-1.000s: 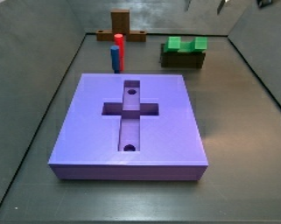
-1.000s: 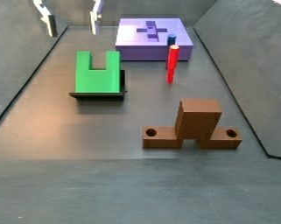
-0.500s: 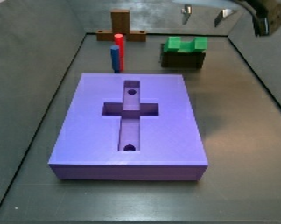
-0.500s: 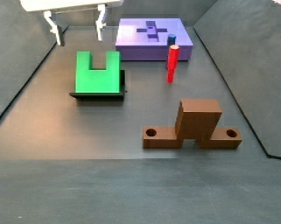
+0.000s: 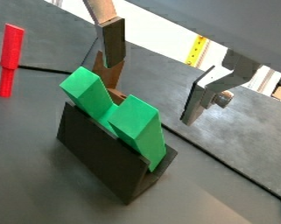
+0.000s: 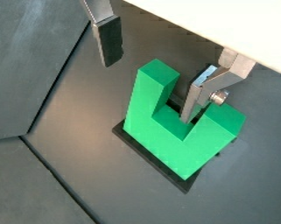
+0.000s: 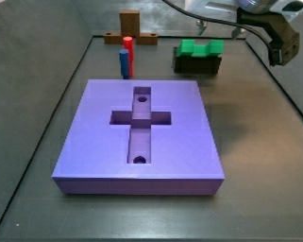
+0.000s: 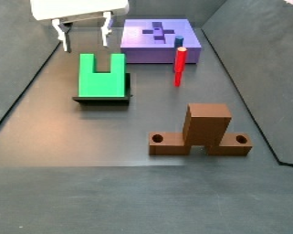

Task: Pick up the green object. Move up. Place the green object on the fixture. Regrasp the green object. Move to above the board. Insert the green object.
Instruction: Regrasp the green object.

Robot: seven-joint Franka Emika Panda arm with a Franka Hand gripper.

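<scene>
The fixture's dark side (image 5: 98, 152) hides the green object (image 5: 136, 129) below its notch, so I should expect a hidden base that joins both prongs of the green object when I lift.
The green object (image 5: 108, 109) (image 6: 166, 122) is a bright two-pronged block. It stands in the fixture (image 5: 101, 156) (image 6: 166, 169), a dark box on the floor. In the side views the green object (image 7: 200, 47) (image 8: 102, 75) sits on the fixture (image 7: 198, 65) (image 8: 107, 99), away from the purple board (image 7: 179, 132) (image 8: 142, 52). My gripper (image 5: 154, 87) (image 6: 149, 90) (image 8: 85, 38) hangs open just above the block and touches nothing. One finger shows over the notch and the other beyond a prong, with nothing held.
A red peg and a blue peg (image 7: 126, 57) (image 8: 181, 66) (image 5: 10, 57) stand upright between the board and a brown stand. The brown stand (image 7: 128, 26) (image 8: 207, 128), shaped like an upside-down T, sits farther off. Dark walls bound the floor on all sides.
The gripper has come down toward the green object over the last second, staying open. The block, pegs and board have not moved.
</scene>
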